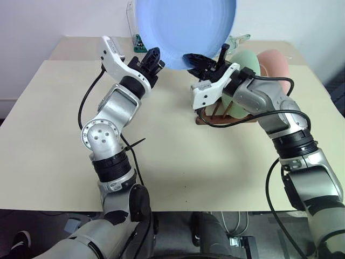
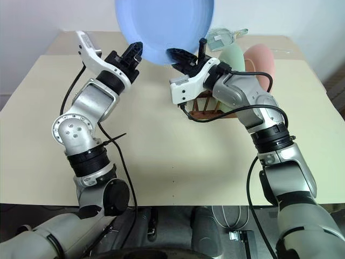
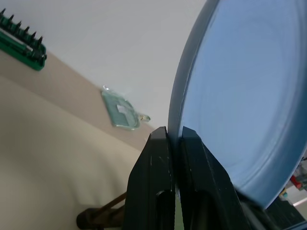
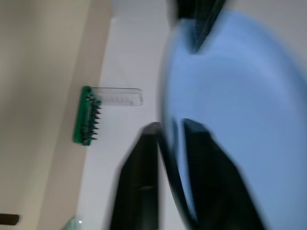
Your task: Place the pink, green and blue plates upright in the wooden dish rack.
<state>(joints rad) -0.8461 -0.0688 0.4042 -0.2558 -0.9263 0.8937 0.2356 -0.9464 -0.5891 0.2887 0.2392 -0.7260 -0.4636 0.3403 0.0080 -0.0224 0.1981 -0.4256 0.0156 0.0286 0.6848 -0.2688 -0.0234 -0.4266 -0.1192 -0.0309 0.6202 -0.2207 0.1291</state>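
The robot's two grippers are both pinching the blue plate's lower rim (image 1: 171,67), so the left gripper should open first, before the right gripper turns the plate and lowers it into the dish rack (image 2: 202,113).
The blue plate (image 1: 186,27) is held up in the air above the table's far side, its face towards me. My left gripper (image 1: 153,56) is shut on its lower left rim, the rim pinched between the fingers (image 3: 158,163). My right gripper (image 1: 210,58) is shut on the lower right rim, one finger on each side of the edge (image 4: 144,153). Behind the right arm the green plate (image 1: 248,62) and the pink plate (image 1: 276,65) stand upright in the wooden dish rack (image 1: 215,116), which is partly hidden by the arm.
The beige table (image 1: 178,162) is bare in the middle and front. A green screwdriver-bit holder (image 4: 86,115) and a clear plastic package (image 3: 122,110) lie near the far edge by the wall.
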